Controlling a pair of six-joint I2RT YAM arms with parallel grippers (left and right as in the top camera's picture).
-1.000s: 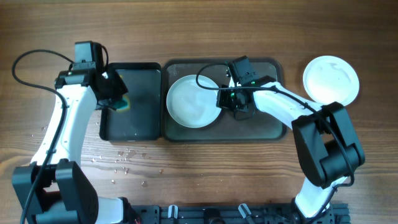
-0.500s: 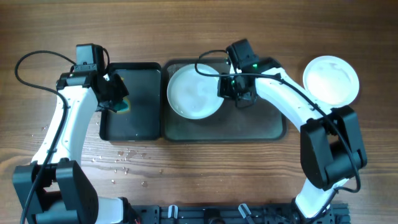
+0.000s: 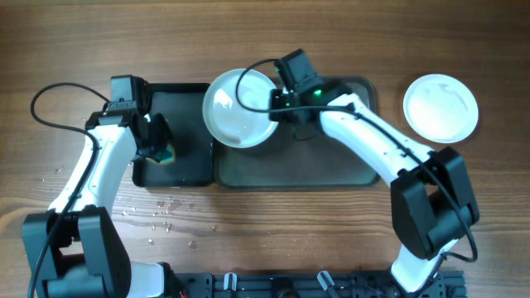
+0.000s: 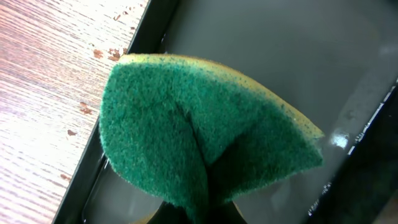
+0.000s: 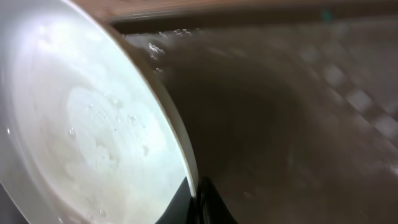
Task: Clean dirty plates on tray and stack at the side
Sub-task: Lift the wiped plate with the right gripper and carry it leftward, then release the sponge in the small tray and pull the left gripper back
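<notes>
I should keep lowering the green and yellow sponge [image 3: 168,155] with my left gripper until it rests on the black tray's open bottom [image 3: 184,159], then let go, because the sponge is hanging over that spot.
My right gripper [image 3: 280,106] is shut on the right rim of a white plate [image 3: 240,108] and holds it tilted over the gap between the dark grey tray [image 3: 331,161] and the smaller black tray [image 3: 186,157]. In the right wrist view the plate [image 5: 81,124] looks wet and my jaws [image 5: 198,198] pinch its rim. My left gripper [image 3: 157,147] is shut on a green and yellow sponge [image 4: 199,130] over the black tray's left part. A second white plate [image 3: 440,106] lies on the bare wooden tabletop at the right.
Water drops [image 3: 161,211] speckle the wood in front of the black tray. The black tray's rim [image 4: 134,56] borders wood at its left. Cables loop off both arms.
My right gripper has lifted the plate off the grey tray and carried it left and back, toward the black tray. My left gripper with the sponge has moved slightly nearer and right.
</notes>
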